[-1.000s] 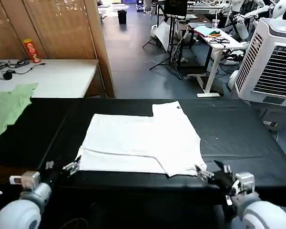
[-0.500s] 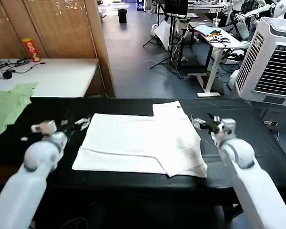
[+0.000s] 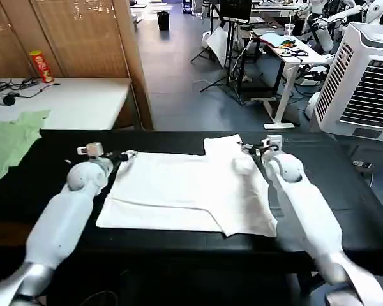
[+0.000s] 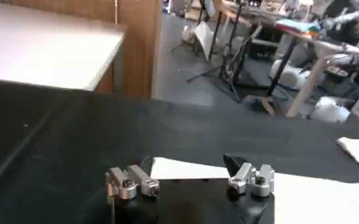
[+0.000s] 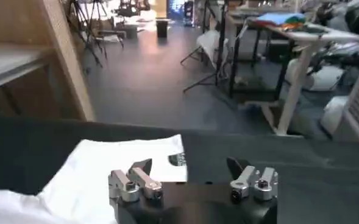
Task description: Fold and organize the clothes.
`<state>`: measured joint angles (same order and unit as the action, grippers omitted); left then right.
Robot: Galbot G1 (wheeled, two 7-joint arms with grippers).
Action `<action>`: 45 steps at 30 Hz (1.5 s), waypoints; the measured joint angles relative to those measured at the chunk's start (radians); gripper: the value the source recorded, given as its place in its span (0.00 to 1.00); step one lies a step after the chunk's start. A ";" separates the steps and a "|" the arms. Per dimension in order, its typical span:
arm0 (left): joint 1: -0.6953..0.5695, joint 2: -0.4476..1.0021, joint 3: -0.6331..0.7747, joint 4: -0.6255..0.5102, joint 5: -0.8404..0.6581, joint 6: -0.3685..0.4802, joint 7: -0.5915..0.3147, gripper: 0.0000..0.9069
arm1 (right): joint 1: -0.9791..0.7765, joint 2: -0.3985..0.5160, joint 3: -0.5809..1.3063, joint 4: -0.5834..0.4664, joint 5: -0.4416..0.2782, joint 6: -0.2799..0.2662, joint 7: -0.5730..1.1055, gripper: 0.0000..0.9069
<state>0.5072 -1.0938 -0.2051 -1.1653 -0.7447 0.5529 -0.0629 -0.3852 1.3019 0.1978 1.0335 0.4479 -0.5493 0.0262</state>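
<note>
The white T-shirt (image 3: 172, 178) should fold over into a narrow piece of cloth when I bring its far corner closer, because a layer edge (image 3: 156, 204) already lies flat along the T-shirt's near side.
The white T-shirt (image 3: 185, 191) lies partly folded on the black table (image 3: 332, 185), plain side up, with one sleeve sticking out at its far right corner. My left gripper (image 3: 124, 155) hovers open at the shirt's far left corner; in the left wrist view that white corner (image 4: 185, 170) lies just behind the open left gripper (image 4: 189, 162). My right gripper (image 3: 249, 148) stands open by the far right sleeve. The right wrist view shows the sleeve (image 5: 106, 164) and a dark label (image 5: 178, 159) beside the right gripper (image 5: 189, 165). Neither gripper holds anything.
A pale green cloth (image 3: 9, 143) lies at the table's far left. Behind it stands a white table (image 3: 70, 102) with a red can (image 3: 42, 67) and cables. A white air cooler (image 3: 364, 83) stands at the back right, with a wooden partition (image 3: 131, 64) beyond the table.
Both arms have swung from the table's near edge to its far edge, one along each side of the shirt. The shirt has not moved.
</note>
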 joint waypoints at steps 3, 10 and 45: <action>-0.025 -0.012 0.008 0.049 0.023 -0.011 0.003 0.97 | 0.010 0.012 0.000 -0.039 -0.010 0.003 0.001 0.97; -0.070 -0.037 0.013 0.153 0.034 -0.028 0.016 0.78 | 0.020 0.028 0.008 -0.086 -0.022 0.003 0.004 0.97; -0.032 0.007 0.028 0.095 0.035 -0.025 0.032 0.00 | -0.088 -0.045 0.062 0.140 0.143 0.056 -0.013 0.01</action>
<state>0.4750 -1.0872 -0.1769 -1.0700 -0.7101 0.5281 -0.0312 -0.4735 1.2568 0.2601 1.1732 0.5913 -0.4936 0.0133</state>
